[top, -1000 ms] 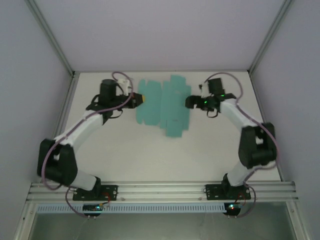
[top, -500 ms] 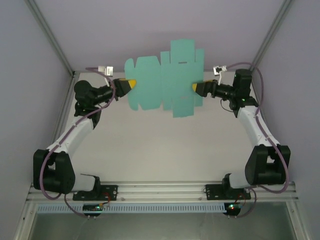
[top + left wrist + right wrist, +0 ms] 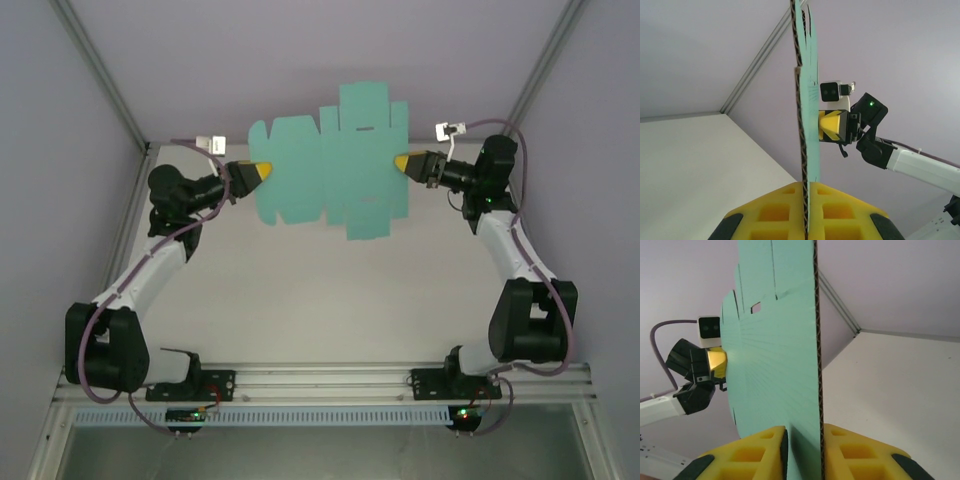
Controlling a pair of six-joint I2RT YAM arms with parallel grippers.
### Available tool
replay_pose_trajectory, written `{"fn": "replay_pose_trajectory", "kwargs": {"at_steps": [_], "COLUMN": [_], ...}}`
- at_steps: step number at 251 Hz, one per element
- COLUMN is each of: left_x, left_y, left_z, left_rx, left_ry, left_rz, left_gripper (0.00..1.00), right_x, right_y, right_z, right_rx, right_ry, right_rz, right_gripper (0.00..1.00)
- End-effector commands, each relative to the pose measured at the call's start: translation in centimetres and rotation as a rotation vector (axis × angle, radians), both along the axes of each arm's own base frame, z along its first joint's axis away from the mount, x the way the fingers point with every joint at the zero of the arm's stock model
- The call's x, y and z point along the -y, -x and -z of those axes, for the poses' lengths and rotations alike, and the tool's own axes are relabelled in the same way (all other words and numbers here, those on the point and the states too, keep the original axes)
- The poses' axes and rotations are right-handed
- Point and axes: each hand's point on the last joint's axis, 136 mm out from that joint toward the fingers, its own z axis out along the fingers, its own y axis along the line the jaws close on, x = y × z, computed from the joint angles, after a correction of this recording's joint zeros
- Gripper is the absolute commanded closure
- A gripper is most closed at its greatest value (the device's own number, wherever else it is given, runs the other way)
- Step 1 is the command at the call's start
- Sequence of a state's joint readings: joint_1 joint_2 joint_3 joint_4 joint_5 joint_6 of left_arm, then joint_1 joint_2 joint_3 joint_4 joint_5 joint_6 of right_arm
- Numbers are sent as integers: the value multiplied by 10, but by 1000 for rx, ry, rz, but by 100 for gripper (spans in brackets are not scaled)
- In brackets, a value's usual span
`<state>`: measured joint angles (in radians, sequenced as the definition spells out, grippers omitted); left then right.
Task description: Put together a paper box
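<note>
I should turn the sheet and lay it down with a side flap [image 3: 364,106] toward each gripper, because my left gripper is holding the sheet upright by one end [image 3: 266,198], away from the side flaps.
The paper box [image 3: 330,165] is a flat teal die-cut sheet with flaps, held upright in the air above the far part of the table. My left gripper [image 3: 258,170] is shut on its left edge and my right gripper [image 3: 403,162] on its right edge. In the left wrist view the sheet [image 3: 809,100] runs edge-on up from between my yellow fingers [image 3: 765,215], with the right gripper [image 3: 832,126] beyond it. In the right wrist view the sheet [image 3: 775,340] rises from the right gripper [image 3: 805,452], its corrugated edge against one finger, and the left gripper [image 3: 717,362] shows behind.
The white table [image 3: 330,290] lies below the sheet. Aluminium frame posts [image 3: 100,80] stand at the back corners, with pale walls behind. A metal rail [image 3: 320,380] carrying both arm bases runs along the near edge.
The sheet lay flat on the table a second ago. Both grippers have lifted it off the table and turned it upright; both arms swung outward and up.
</note>
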<state>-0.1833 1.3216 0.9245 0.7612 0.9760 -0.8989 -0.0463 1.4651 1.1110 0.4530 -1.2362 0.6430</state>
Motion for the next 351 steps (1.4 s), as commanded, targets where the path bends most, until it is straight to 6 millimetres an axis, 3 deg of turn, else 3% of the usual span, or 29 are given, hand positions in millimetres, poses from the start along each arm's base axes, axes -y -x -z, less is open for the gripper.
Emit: {"fn": "replay_pose_trajectory", "kwargs": {"at_steps": [1, 77, 117, 141, 145, 150, 163, 165, 181, 201, 217, 235, 266, 299, 321, 351], "left_x": [-5, -10, -10, -12, -13, -15, -25, -28, -58, -105, -135, -147, -131, -100, -79, -56], "left_y": [0, -8, -11, -17, -20, -24, -35, -37, -48, -42, -29, -16, -14, -28, -37, -51], "left_z": [-9, -5, 0, 13, 18, 26, 52, 58, 102, 152, 177, 190, 188, 173, 166, 163], "left_rx": [44, 23, 6, -40, -59, -88, -173, -189, -325, -473, -564, -615, -610, -552, -536, -540], "left_ry": [9, 29, 28, 2, -11, -33, -126, -144, -312, -521, -632, -688, -652, -525, -466, -458], "left_rz": [-46, -75, -81, -101, -115, -139, -242, -266, -471, -714, -836, -866, -773, -640, -535, -436], "left_gripper": [100, 100, 100, 100, 93, 76, 6, 1, 0, 0, 0, 0, 1, 0, 0, 0], "right_x": [-6, -11, -11, -11, -12, -13, -19, -20, -30, -33, -32, -34, -25, -15, -29, -58], "right_y": [13, 25, 25, 15, 13, 13, 18, 18, 26, 32, 36, 36, 16, -22, -35, -47], "right_z": [-3, 2, 6, 31, 37, 46, 72, 74, 100, 132, 157, 175, 197, 222, 233, 233], "right_rx": [10, -3, 10, -25, -23, -22, -50, -55, -115, -208, -250, -271, -228, 12, 253, 579], "right_ry": [-16, -15, 13, 175, 237, 324, 511, 529, 621, 657, 714, 779, 966, 1323, 1470, 1558], "right_rz": [-84, -130, -96, 23, 51, 74, 92, 91, 57, 15, -9, -20, 5, 56, 42, 28], "right_gripper": [74, 75, 90, 96, 97, 97, 97, 97, 97, 97, 97, 96, 96, 100, 100, 100]}}
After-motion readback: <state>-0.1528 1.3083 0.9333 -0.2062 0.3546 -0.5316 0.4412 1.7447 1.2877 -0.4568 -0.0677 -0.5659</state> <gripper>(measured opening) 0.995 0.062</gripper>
